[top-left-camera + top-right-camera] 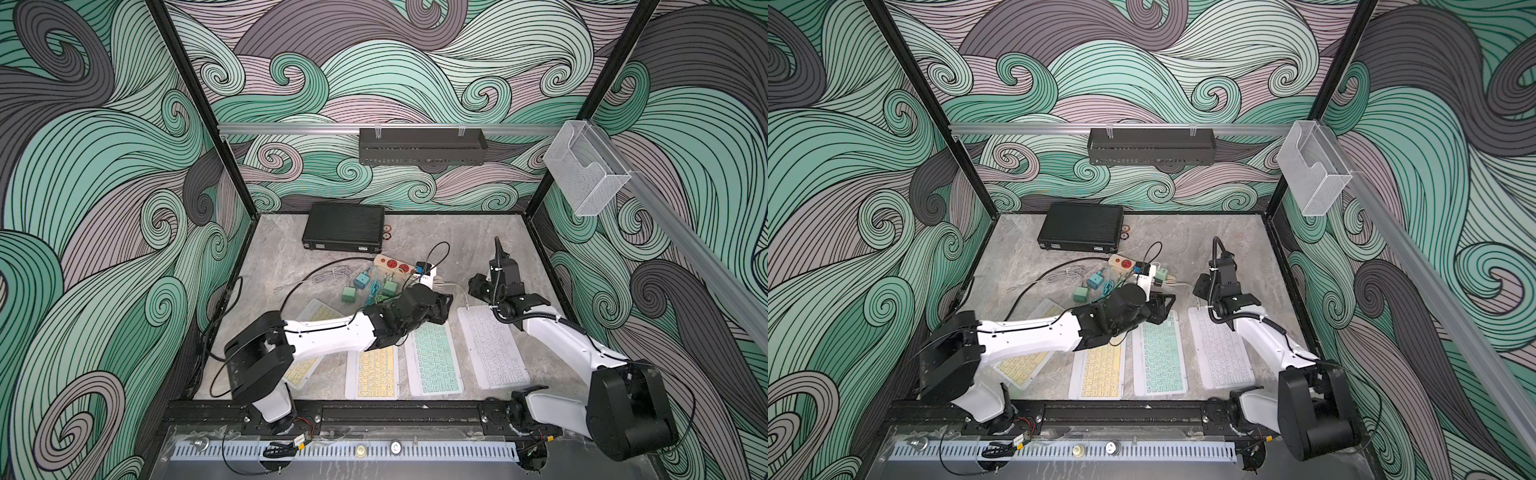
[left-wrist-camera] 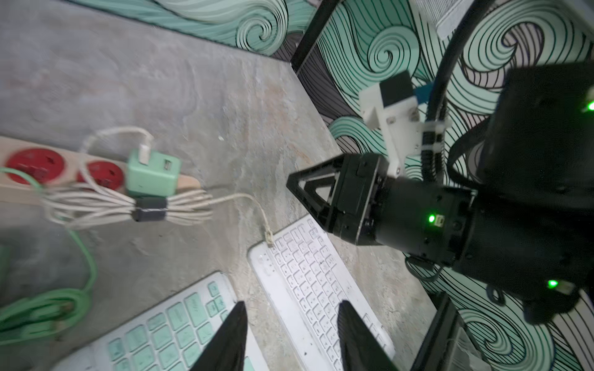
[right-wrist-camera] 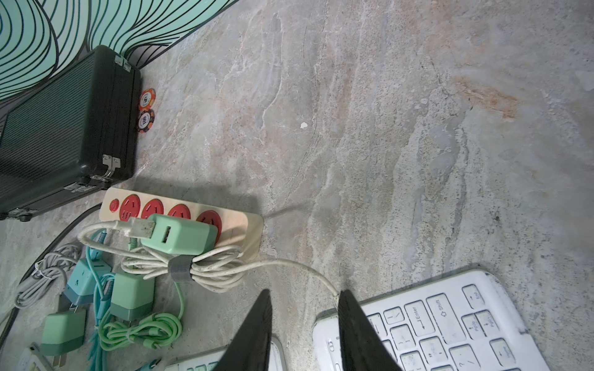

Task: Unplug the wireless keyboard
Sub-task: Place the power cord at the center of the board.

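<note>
The white cable's mint charger [image 1: 1160,274] is plugged into the power strip [image 1: 391,262]. My left gripper should keep the power strip still before my right gripper pulls the charger.
The white wireless keyboard [image 1: 494,353] [image 2: 315,289] [image 3: 450,327] lies at the right of the keyboard row. A white cable [image 3: 289,263] [image 2: 244,197] runs from a mint charger [image 3: 180,237] [image 2: 151,175] on the power strip [image 3: 254,225] to the keyboard's far edge. Its connector [image 2: 268,237] meets that edge. My right gripper [image 3: 305,294] [image 1: 478,286] is open just beyond that edge, with the cable's end below, clear of the fingers. My left gripper [image 2: 292,308] [image 1: 442,307] is open above the gap between the white and mint keyboards.
A mint keyboard [image 1: 434,357] and a yellow one [image 1: 376,372] lie left of the white one, and another yellow one [image 1: 316,316] lies under the left arm. Loose chargers [image 3: 131,295] and coiled cables [image 3: 141,334] sit by the strip. A black case [image 1: 345,228] and poker chips [image 3: 146,109] are at the back.
</note>
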Motion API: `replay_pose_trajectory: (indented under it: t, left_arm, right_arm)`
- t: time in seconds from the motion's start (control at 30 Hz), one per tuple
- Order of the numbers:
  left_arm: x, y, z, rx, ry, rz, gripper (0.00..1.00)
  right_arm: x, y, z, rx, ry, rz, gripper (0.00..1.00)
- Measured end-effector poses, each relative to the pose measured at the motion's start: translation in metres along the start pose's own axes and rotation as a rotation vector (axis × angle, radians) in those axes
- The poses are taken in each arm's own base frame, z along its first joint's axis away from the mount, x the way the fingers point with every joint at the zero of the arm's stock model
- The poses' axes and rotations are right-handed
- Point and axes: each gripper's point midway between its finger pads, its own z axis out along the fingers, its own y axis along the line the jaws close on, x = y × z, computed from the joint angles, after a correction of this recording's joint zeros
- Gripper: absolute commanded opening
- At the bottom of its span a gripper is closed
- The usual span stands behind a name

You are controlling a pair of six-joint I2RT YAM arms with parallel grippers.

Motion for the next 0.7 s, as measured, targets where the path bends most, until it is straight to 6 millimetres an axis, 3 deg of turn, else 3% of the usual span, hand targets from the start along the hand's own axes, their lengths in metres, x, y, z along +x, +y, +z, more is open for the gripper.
replay_pose_trajectory:
  t: [0.13, 0.27, 0.43, 0.6, 0.7]
  left_arm:
    - [-0.044, 0.034, -0.019, -0.153, -0.117, 0.099, 0.51]
    - [-0.067, 0.102, -0.015, -0.374, -0.157, 0.149, 0.48]
    - [-0.054, 0.174, -0.006, -0.54, -0.103, 0.162, 0.45]
    - [-0.031, 0.196, 0.005, -0.581, -0.029, 0.194, 0.43]
    - [-0.024, 0.209, 0.014, -0.591, 0.006, 0.186, 0.41]
  right_arm:
    - [0.004, 0.013, -0.004, -0.015, -0.01, -0.05, 0.37]
    - [0.013, 0.026, -0.006, -0.014, -0.016, -0.129, 0.37]
    - [0.018, 0.042, -0.011, -0.009, -0.037, -0.229, 0.38]
    - [0.014, 0.049, -0.015, -0.032, -0.06, -0.286, 0.45]
    - [0.01, 0.066, -0.021, -0.114, -0.076, -0.365, 0.4]
